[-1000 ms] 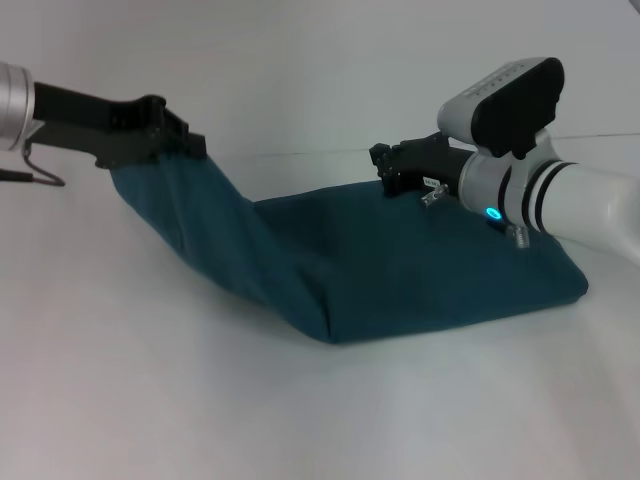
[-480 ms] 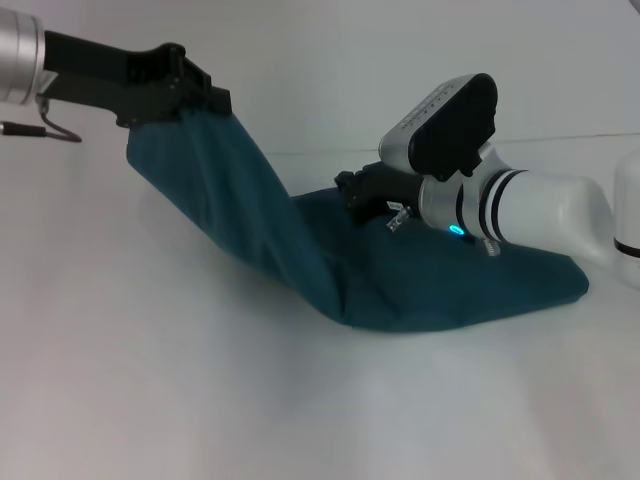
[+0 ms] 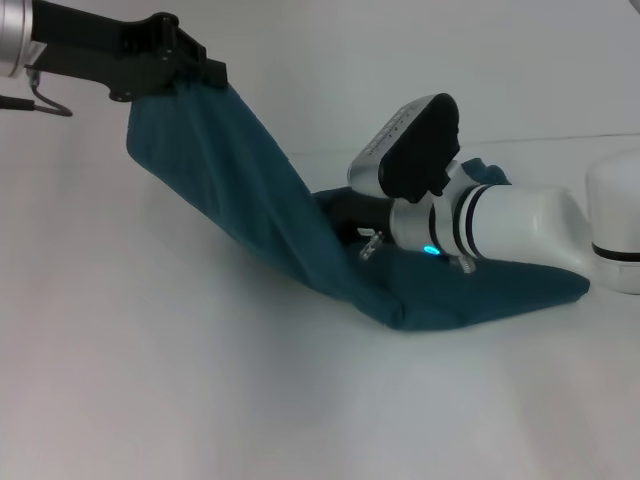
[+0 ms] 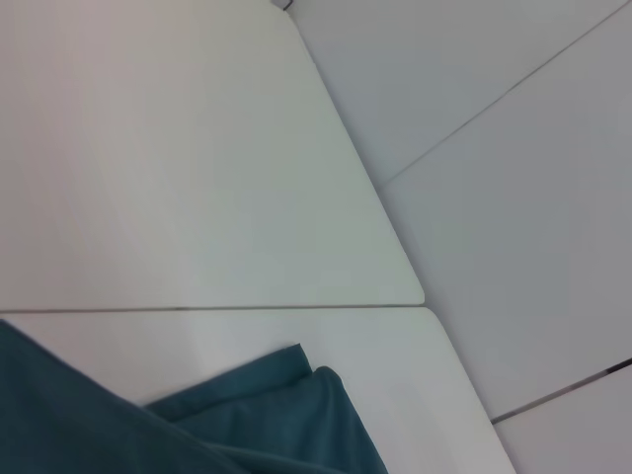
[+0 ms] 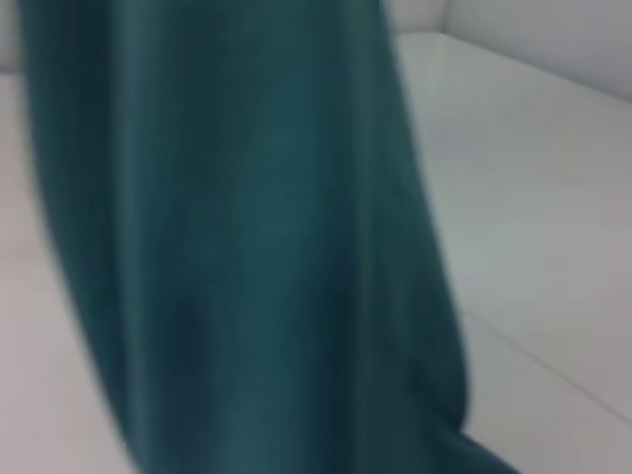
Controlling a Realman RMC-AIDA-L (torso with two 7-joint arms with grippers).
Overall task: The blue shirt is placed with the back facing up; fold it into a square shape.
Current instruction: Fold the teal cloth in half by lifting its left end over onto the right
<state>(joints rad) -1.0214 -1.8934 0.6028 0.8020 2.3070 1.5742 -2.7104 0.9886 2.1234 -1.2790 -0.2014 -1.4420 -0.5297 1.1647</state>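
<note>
The blue shirt's middle [image 3: 385, 274] is under my right gripper, which blocks the fold. Next, my right gripper moves away before my left gripper brings the shirt's raised edge [image 3: 180, 108] across.
The blue shirt [image 3: 250, 200] lies on the white table [image 3: 180, 390]. Its left part is lifted off the surface into a steep slope that runs down to a fold near the front [image 3: 400, 318]. My left gripper [image 3: 205, 78] is high at the upper left, shut on the shirt's raised edge. My right gripper [image 3: 345, 215] is low over the middle of the shirt, just behind the raised cloth, which partly hides it. Hanging shirt cloth [image 5: 247, 247] fills the right wrist view. The left wrist view shows a shirt corner [image 4: 267, 415] on the table.
A white rounded part of the robot [image 3: 615, 220] stands at the right edge, beside the shirt's right end. Bare white table stretches in front and to the left. A seam between table panels [image 4: 197, 308] runs behind the shirt.
My left gripper has carried the shirt's edge up and to the right, so the fold line has shifted right. My right gripper has moved left and nearer, going behind the raised cloth.
</note>
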